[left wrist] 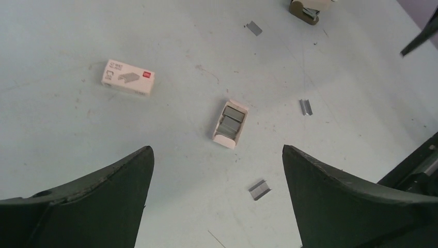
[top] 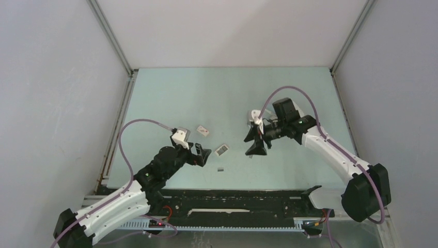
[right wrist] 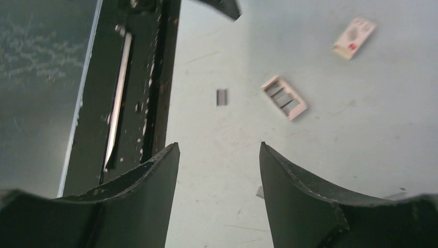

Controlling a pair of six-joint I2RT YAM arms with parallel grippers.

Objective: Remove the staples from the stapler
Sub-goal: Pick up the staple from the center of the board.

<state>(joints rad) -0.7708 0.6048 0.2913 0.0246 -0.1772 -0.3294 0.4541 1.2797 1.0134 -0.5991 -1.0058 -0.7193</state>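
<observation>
The grey piece (left wrist: 254,28) next to the dark brown item is far from my left gripper, so my right gripper should bring the piece to the open white box (left wrist: 230,124).
Short grey strips of staples (left wrist: 259,189) lie loose on the pale table, one just ahead of my left gripper (left wrist: 217,150), others further off (left wrist: 306,107) (left wrist: 253,28). One strip (right wrist: 221,96) shows ahead of my right gripper (right wrist: 218,145) and from above (top: 220,169). Both grippers hang open over the table with nothing between their fingers, the left gripper (top: 203,155) left of centre and the right gripper (top: 254,143) right of centre. I cannot make out the stapler in any view.
An open white box (left wrist: 230,123) of staple strips lies between the arms, a closed labelled box (left wrist: 128,77) beyond it. A squat dark brown item (left wrist: 304,9) sits near the right gripper. A black rail (top: 232,199) runs along the near edge.
</observation>
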